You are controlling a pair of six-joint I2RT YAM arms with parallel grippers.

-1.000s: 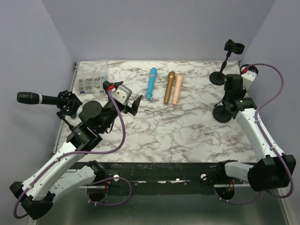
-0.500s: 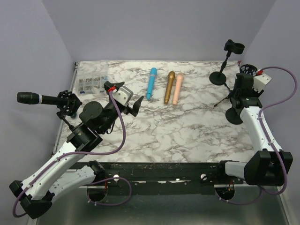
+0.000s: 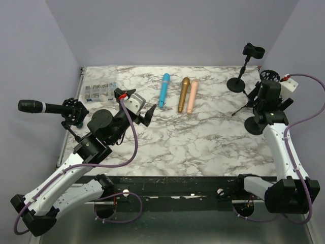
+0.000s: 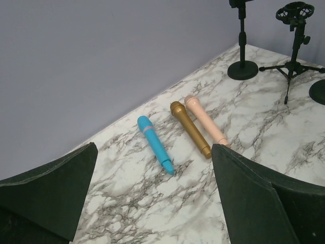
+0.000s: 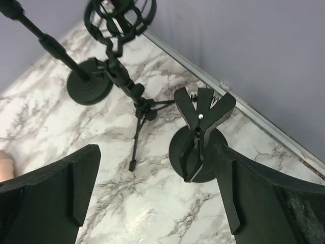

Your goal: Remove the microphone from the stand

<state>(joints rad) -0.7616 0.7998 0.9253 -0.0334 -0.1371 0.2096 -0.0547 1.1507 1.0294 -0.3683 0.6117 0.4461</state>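
Note:
The clip stand's clamp at my right gripper is empty. Next, I move that gripper back and pick up the black microphone with my left gripper.
A black microphone lies level in the shock mount of a stand at the table's left edge. To the right of it, and apart from it, hangs my left gripper, open with only marble between its fingers. At the far right my right gripper hovers open above a round-base clip stand, whose clamp holds nothing. That clamp stands just inside the right finger, with no contact.
Blue, gold and pink microphones lie side by side at the back middle. A clear parts box sits back left. An empty tripod stand and another round-base stand crowd the back right corner.
My right gripper opened wide, let go of the clip stand and swung right. The stand's base now sits a little further right. The left arm barely moved.

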